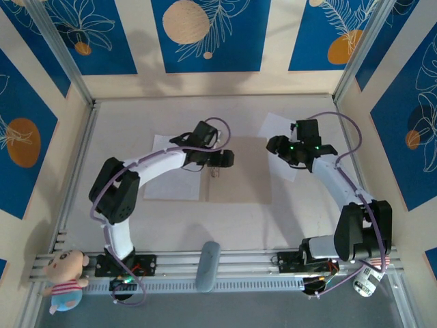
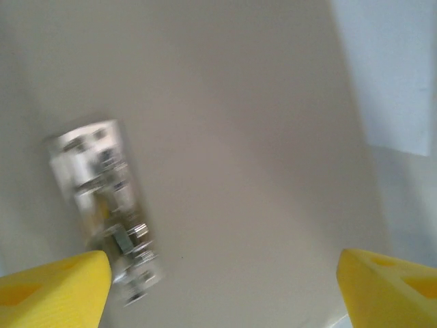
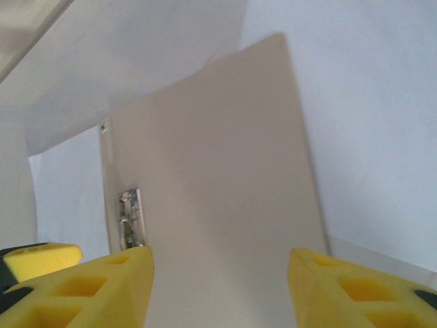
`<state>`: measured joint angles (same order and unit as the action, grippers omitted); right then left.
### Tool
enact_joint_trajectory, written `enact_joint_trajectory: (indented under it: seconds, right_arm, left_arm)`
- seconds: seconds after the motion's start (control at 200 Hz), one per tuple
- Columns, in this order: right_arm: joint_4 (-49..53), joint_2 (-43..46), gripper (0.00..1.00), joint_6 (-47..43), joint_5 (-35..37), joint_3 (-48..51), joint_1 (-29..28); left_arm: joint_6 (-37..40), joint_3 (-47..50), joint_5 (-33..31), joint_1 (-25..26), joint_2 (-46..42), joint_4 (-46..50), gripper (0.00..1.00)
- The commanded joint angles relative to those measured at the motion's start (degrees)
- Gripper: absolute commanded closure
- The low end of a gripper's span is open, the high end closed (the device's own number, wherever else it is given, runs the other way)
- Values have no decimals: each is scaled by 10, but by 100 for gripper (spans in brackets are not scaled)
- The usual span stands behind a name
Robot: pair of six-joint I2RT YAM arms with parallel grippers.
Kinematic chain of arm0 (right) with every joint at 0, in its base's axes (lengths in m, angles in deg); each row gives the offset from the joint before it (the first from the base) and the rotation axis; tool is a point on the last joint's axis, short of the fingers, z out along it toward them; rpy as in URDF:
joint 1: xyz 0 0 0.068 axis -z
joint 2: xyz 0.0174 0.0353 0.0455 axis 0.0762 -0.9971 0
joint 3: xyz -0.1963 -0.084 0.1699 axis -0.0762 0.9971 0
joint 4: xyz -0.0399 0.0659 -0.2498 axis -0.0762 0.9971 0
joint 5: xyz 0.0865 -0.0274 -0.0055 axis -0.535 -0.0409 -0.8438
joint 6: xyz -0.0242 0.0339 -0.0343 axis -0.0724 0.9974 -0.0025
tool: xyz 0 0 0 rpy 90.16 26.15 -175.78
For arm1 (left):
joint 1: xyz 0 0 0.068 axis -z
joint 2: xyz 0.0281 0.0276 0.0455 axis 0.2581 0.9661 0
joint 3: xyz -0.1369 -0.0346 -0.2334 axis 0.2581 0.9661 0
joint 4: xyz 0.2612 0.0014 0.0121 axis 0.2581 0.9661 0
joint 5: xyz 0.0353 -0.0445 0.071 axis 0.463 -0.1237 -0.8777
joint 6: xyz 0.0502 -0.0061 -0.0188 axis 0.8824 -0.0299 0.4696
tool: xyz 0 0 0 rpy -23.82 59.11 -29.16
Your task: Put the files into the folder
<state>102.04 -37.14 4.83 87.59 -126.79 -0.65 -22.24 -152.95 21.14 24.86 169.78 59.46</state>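
The tan folder lies free around its metal clip (image 1: pixel 215 172). My right gripper should keep the panel's outer edge (image 1: pixel 262 175) still before my left gripper works the clip.
The tan folder (image 1: pixel 239 179) lies flat mid-table, with a metal clip (image 2: pixel 102 205) near its left edge. One white file (image 1: pixel 167 174) lies against the folder's left side, partly under my left arm. A second white file (image 1: pixel 281 130) sits at the folder's far right corner, under my right gripper. My left gripper (image 1: pixel 222 158) hovers over the clip end of the tan panel, and its yellow fingers (image 2: pixel 54 287) stand wide open with nothing between them. My right gripper (image 1: pixel 276 145) is open above the folder's right edge (image 3: pixel 218 191), with the white sheet (image 3: pixel 369 137) beside it.
A grey oblong object (image 1: pixel 207 265) lies on the rail at the near edge between the arm bases. A plush toy (image 1: pixel 65 277) sits at the near left corner. Cream walls with blue panels (image 1: pixel 205 34) close in the table on three sides.
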Motion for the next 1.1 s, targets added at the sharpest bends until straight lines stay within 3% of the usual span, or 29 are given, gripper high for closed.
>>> enact_joint_trajectory:
  seconds: [0.0, 0.315, 0.665, 0.915, 1.095]
  right_arm:
    - [21, 22, 44, -11, -21, 18, 31]
    - [18, 16, 44, -22, -32, 41, 95]
    - [-10, -25, 45, -8, -66, 42, 56]
    - [-52, -61, 47, 21, -68, 54, -2]
    - [-73, -100, 51, 31, -66, 52, -34]
  left_arm:
    - [-9, -54, 18, 32, 52, -25, 14]
    - [-17, -148, 16, 56, 169, -53, 15]
    - [-28, -146, -9, 57, 175, -34, 15]
    - [-19, -136, -105, 57, 103, 68, 19]
    - [-56, -87, -194, 58, 59, 125, 23]
